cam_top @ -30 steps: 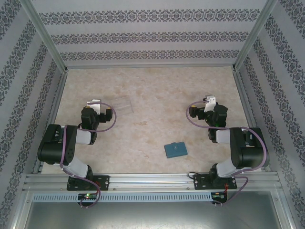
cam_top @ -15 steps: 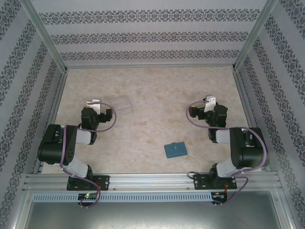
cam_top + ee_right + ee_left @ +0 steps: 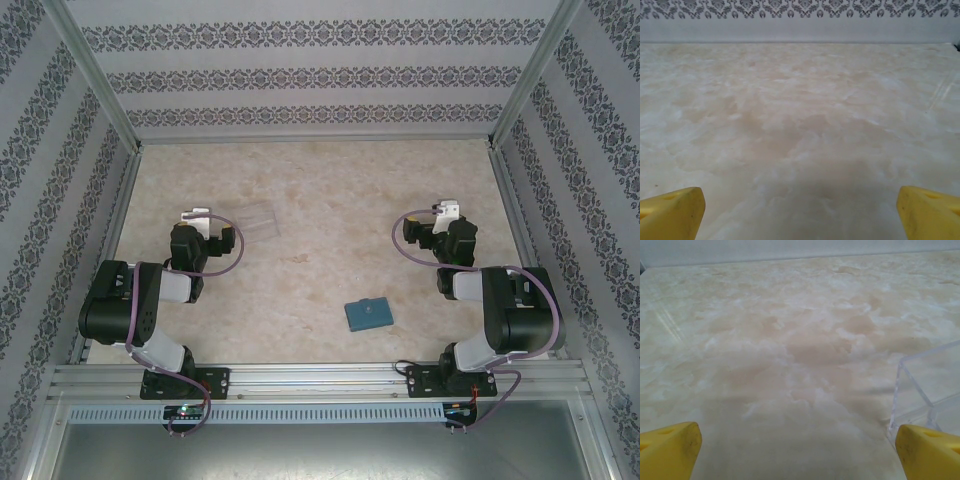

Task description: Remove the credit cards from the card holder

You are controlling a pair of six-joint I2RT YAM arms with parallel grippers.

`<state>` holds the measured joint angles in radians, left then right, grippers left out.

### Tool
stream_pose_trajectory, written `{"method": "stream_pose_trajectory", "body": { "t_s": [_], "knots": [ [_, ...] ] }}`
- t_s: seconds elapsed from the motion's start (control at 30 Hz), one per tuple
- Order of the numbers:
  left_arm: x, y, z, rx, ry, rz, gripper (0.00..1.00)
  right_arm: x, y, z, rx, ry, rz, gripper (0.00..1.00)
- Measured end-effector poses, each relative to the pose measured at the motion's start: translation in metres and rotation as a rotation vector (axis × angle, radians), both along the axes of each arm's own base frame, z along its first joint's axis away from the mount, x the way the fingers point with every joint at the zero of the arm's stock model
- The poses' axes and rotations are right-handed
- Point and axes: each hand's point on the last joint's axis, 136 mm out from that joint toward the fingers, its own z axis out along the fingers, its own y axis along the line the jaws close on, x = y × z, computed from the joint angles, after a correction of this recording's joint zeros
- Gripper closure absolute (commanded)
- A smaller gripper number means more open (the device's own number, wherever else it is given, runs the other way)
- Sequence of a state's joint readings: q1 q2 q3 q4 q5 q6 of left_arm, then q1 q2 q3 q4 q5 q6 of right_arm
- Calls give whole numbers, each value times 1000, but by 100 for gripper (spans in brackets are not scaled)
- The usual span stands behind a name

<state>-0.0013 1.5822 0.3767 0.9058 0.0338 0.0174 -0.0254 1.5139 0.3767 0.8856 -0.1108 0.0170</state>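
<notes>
The clear plastic tray point(image 3: 259, 222) lies crooked and far away from the card holder. Next, my left gripper grabs the tray's edge point(image 3: 241, 214) and slides the tray to the middle first.
The card holder point(image 3: 368, 315) is a small teal wallet lying shut and flat on the marbled table, near the front and a little right of centre. The credit cards are hidden. My left gripper point(image 3: 196, 215) hovers at the left, well apart from the holder; its yellow fingertips point(image 3: 670, 447) stand wide apart, so the left gripper point(image 3: 797, 452) is open over bare table. My right gripper point(image 3: 446, 210) is at the right, beyond the holder. In its wrist view the right gripper point(image 3: 800, 212) is also open, with nothing between its fingertips point(image 3: 927, 210).
A clear plastic tray point(image 3: 250, 217) lies just right of the left gripper; its corner point(image 3: 927, 390) shows by the right fingertip. Patterned walls close in the table on three sides, and an aluminium rail point(image 3: 320, 378) runs along the front.
Both wrists have shifted only very slightly, the right one a touch rightward. The card holder and the tray have not moved.
</notes>
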Motion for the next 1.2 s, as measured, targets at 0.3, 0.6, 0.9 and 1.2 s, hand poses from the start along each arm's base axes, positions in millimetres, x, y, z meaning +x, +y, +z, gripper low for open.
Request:
{"method": "stream_pose_trajectory", "body": {
  "t_s": [0.3,0.6,0.9,1.2],
  "knots": [
    [-9,18,21,8,-40,107,0,5,-2,28,-41,30,-72,2],
    [13,38,81,-84,11,292,4,12,3,64,-18,141,-132,7],
    [37,-5,81,-197,315,302,20,-6,9,60,61,329,-158,12],
    [36,-49,31,-289,606,254,46,-16,24,55,79,418,-122,12]
  ]
}}
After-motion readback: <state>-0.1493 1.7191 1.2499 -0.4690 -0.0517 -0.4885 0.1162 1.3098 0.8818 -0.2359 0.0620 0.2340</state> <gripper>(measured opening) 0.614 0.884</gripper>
